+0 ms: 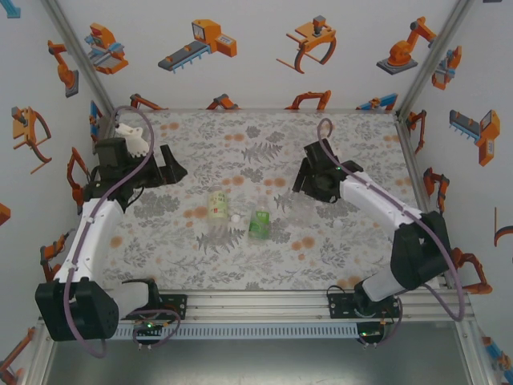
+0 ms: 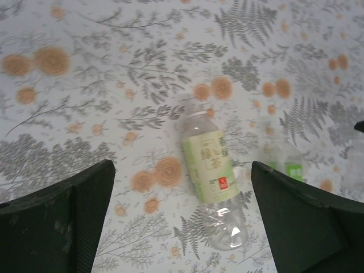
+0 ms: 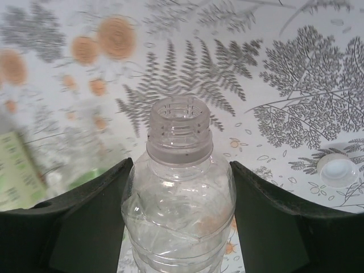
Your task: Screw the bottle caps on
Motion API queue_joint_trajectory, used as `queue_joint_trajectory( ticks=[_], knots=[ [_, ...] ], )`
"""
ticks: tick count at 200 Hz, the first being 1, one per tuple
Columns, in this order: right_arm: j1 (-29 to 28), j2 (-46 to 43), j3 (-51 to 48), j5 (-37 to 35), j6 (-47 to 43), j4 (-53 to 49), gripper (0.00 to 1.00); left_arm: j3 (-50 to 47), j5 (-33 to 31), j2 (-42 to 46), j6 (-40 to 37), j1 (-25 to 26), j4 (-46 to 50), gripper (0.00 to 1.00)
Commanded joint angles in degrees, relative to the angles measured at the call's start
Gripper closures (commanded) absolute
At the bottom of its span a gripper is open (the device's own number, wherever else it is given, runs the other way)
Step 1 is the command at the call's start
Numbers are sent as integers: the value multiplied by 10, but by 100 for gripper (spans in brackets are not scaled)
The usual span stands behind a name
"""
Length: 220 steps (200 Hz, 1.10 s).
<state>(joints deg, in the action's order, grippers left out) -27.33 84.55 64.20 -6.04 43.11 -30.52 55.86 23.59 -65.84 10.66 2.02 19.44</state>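
Note:
My right gripper is on the clear bottle's upper body (image 3: pixel 180 190), and the lower body is free. My left gripper should go toward that lower body next and close there.
My right gripper (image 3: pixel 181 168) is shut on the unlabelled clear bottle (image 3: pixel 179 193), with one finger pressed against each side of its body. The threaded neck points away from the camera and carries no cap. A white cap (image 3: pixel 336 169) lies open side up on the cloth to the bottle's right. The yellow-label bottle (image 1: pixel 216 202) and the green-label bottle (image 1: pixel 259 223) lie on their sides mid-table, a small white cap (image 1: pixel 236 217) between them. My left gripper (image 2: pixel 182 216) hangs open above the yellow-label bottle (image 2: pixel 210 170), holding nothing. The right gripper (image 1: pixel 303 191) sits right of the bottles.
A floral cloth (image 1: pixel 200 257) covers the table. White walls with robot stickers and metal posts close in the back and both sides. The green-label bottle (image 2: pixel 287 165) lies just beyond the left gripper's right finger in the left wrist view.

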Motion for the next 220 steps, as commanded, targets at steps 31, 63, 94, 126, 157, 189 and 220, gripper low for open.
queue_joint_trajectory(
  ticks=[31,63,94,126,157,189,220],
  knots=[
    [-11,-99,58,146,-114,84,53,40,157,9,77,41,-94,2],
    [-18,-150,49,220,-141,190,59,23,230,30,161,80,-248,1],
    [-21,-186,33,284,-143,306,59,4,277,51,175,150,-398,0],
    [-28,-206,-5,365,-122,484,65,-1,286,63,147,217,-480,0],
    [-48,-203,-24,438,-98,667,70,5,303,58,135,269,-539,0],
    [-84,-186,-18,474,-95,787,75,16,307,53,108,318,-561,0],
    [-115,-166,2,480,-97,831,75,41,298,34,89,355,-548,0]
  ],
)
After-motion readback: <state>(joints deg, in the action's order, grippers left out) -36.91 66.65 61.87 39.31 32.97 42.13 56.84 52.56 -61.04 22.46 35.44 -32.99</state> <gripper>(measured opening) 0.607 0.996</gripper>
